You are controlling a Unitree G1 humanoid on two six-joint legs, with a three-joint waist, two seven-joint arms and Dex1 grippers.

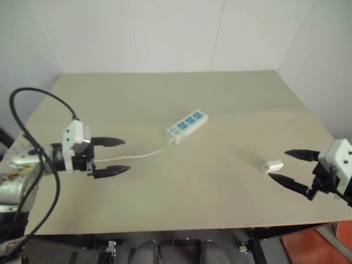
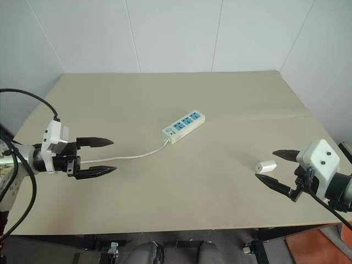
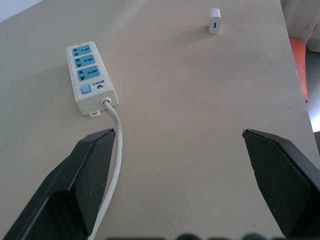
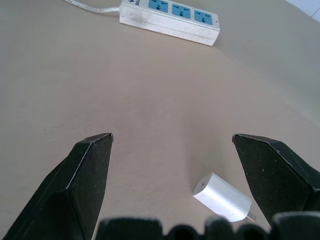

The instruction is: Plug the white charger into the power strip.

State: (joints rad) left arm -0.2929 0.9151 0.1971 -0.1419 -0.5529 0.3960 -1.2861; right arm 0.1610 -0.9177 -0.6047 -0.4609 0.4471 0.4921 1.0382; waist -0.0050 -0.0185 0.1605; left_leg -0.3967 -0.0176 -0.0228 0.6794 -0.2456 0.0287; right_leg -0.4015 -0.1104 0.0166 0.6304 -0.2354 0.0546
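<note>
The white cord rests in a loose curve. So the cord will drag along flat when I pull the power strip nearer by its end.
The power strip lies flat near the middle of the tan table, blue sockets up, its thin white cord trailing toward my left side. The white charger lies on its side at the right, prongs visible in the right wrist view. My left gripper hovers open at the left, the cord's end running between and under its fingers. My right gripper is open just right of the charger, fingertips flanking it without touching. Both grippers hold nothing.
The table's front edge runs close below both grippers. White walls close the back and right side. A black cable loops up from my left arm. An orange patch of floor shows off the table's right corner.
</note>
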